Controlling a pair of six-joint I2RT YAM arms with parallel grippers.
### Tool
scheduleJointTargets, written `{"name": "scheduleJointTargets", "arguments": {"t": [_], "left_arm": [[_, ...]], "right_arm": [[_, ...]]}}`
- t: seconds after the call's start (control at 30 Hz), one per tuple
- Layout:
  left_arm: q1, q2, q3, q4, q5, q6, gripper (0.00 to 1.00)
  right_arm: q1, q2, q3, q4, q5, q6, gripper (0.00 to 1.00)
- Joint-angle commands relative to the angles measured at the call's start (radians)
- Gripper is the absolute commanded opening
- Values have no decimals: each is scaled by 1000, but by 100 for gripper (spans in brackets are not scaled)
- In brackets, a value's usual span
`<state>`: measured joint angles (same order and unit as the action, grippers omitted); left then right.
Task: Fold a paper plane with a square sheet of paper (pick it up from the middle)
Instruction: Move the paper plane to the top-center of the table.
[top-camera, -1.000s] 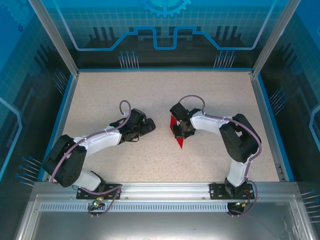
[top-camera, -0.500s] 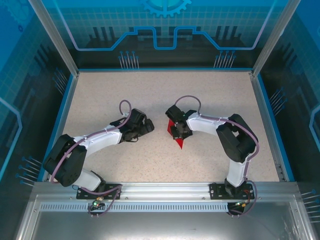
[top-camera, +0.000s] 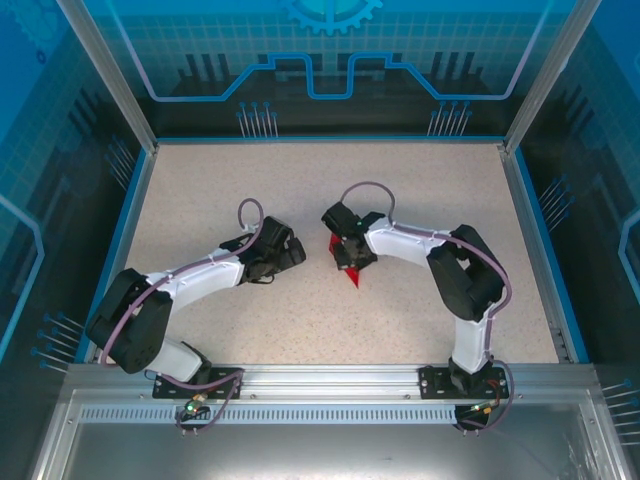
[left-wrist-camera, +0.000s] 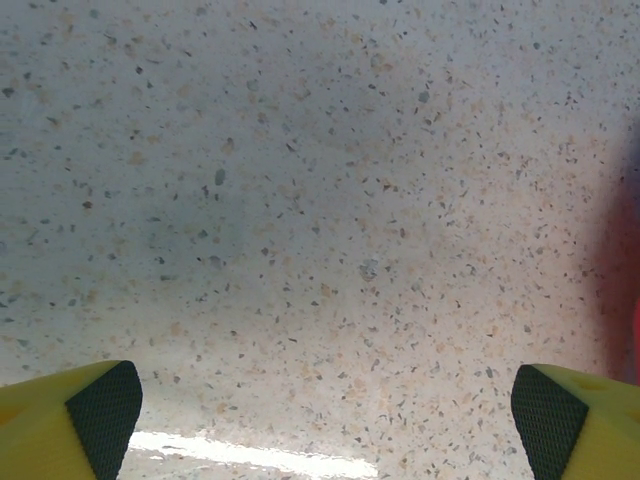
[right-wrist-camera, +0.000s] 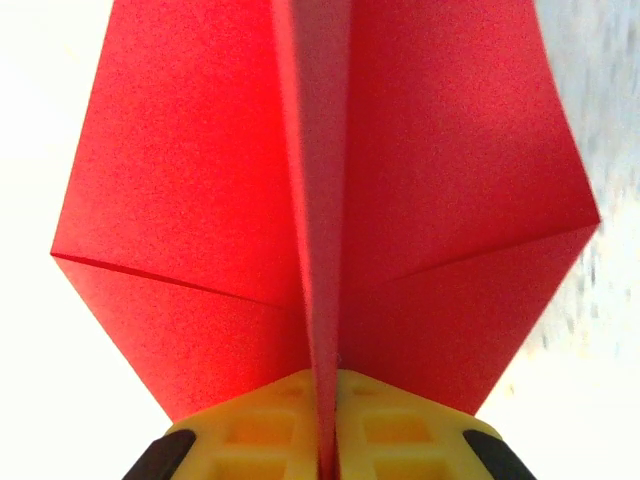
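Both wings spread evenly from the paper plane's pinched centre crease (right-wrist-camera: 318, 210), so the robot's right gripper should keep going to the open middle of the tabletop (top-camera: 318, 203) and let go there.
The red paper plane (right-wrist-camera: 190, 200) is pinched by its centre crease between the yellow fingers (right-wrist-camera: 260, 430) of my right gripper (right-wrist-camera: 328, 425), which is shut on it. Its two wings spread to either side of the crease. In the top view the paper plane (top-camera: 351, 277) pokes out below the right gripper (top-camera: 345, 252), its point aimed at the near edge. My left gripper (top-camera: 292, 250) rests low over the table, a short way left of the paper. In the left wrist view the left gripper (left-wrist-camera: 330, 420) is open over bare tabletop, and a blurred red strip of the paper plane (left-wrist-camera: 633, 335) shows at the right edge.
The speckled beige table (top-camera: 250, 190) is ringed by a blue rim (top-camera: 128, 220) and dark walls printed with blue patterns. Both arms' bases sit on the metal rail (top-camera: 330, 378) at the near edge.
My right gripper has carried the paper plane to the left and slightly away from the near edge, closer to the left gripper. The left arm has barely shifted.
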<state>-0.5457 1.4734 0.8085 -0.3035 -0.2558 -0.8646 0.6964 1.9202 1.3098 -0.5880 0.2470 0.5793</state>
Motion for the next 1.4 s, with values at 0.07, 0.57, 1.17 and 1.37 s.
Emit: {"name": "scheduleJointTargets", "arguments": {"t": [0.07, 0.57, 1.17, 1.37], "left_arm": [[7, -34, 26, -91, -66, -2, 99], [7, -21, 34, -113, -64, -3, 99], [6, 8, 83, -160, -89, 3, 99], [6, -10, 165, -253, -180, 32, 99]], "right_arm": [[-42, 124, 182, 7, -52, -51, 10], [-82, 385, 523, -78, 34, -61, 13], [-80, 423, 571, -140, 27, -10, 18], [-78, 241, 602, -187, -33, -15, 36]]}}
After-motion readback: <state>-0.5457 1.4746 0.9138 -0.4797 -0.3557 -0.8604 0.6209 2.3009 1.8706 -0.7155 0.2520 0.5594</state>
